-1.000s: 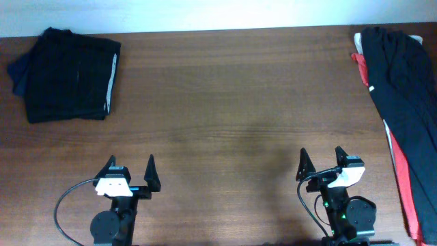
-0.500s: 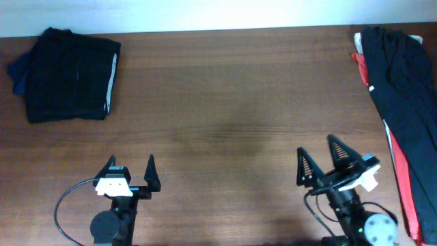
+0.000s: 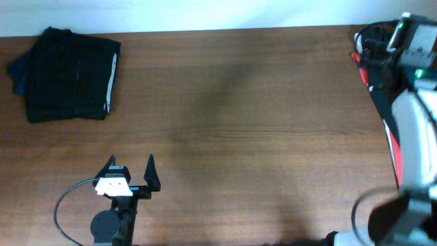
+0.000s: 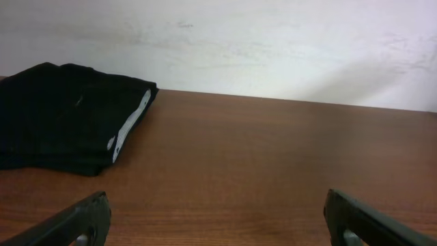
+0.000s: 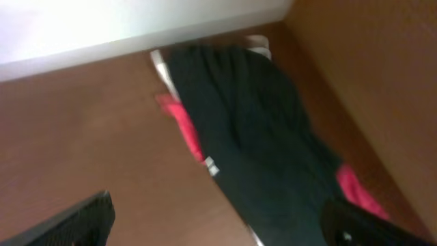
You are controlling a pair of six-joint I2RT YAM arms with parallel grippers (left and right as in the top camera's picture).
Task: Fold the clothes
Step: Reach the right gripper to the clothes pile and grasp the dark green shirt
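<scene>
The black garment [image 3: 380, 100] is lying on top of the red one. My right gripper keeps going down toward its far part [image 5: 235, 102] until the fingers close on black cloth.
A heap of unfolded clothes lies at the table's right edge: a black garment [image 3: 381, 96] on top of a red one [image 3: 392, 147]. In the right wrist view the black garment [image 5: 259, 137] lies over the red one [image 5: 184, 123]. No printed letters show. My right gripper [image 5: 218, 232] is open and empty, above the heap. In the overhead view it [image 3: 374, 44] is raised near the far right corner and hides part of the heap. My left gripper [image 3: 130, 174] is open and empty near the front edge; the left wrist view [image 4: 218, 225] shows bare table between its fingers.
A folded black garment with a white stripe [image 3: 68, 75] lies at the far left corner on a dark blue piece [image 3: 17, 75]; it also shows in the left wrist view [image 4: 68, 116]. A white wall [image 4: 273, 48] runs behind the brown wooden table [image 3: 239, 116].
My right arm has risen from the front edge and swung to the far right corner, over the heap of clothes. The left arm has not moved.
</scene>
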